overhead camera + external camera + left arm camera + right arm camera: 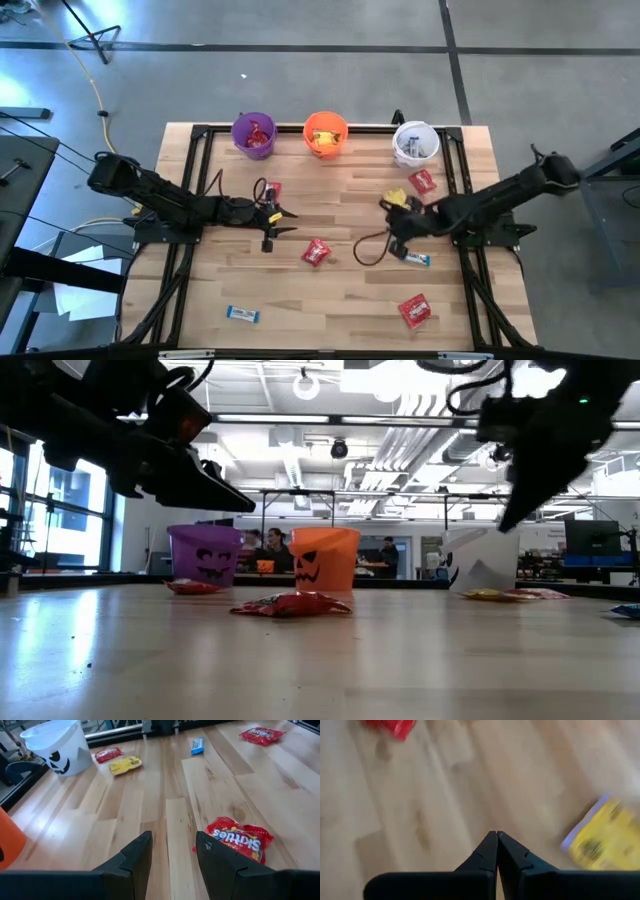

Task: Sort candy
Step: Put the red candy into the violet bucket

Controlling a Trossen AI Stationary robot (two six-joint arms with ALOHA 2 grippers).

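The front red packet [415, 311] is clear of the blue-and-white bar. My right gripper keeps going toward the packet until the gripper's open fingers are on both sides of one edge [405, 312] of the packet.
Candy lies scattered flat on the wooden table. My left gripper [287, 220] [172, 842] is open above the table's middle-left, with a red packet [240, 837] [316, 252] just ahead of it, beside one finger, and another red packet [272, 190] behind it. My right gripper [396, 218] [496, 836] is shut and hovers over bare wood beside a yellow packet [398, 200] [607, 837]. A blue-and-white bar [416, 258] lies close to it. The purple bucket [254, 134], orange bucket [325, 134] and white bucket [415, 143] stand along the far edge.
More candy lies around: a red packet [423, 181] near the white bucket, a red packet [415, 310] near the right front, and a blue-and-white bar [243, 315] near the left front. A dark cable loop [368, 250] hangs by the right gripper. Black rails [190, 180] frame the table.
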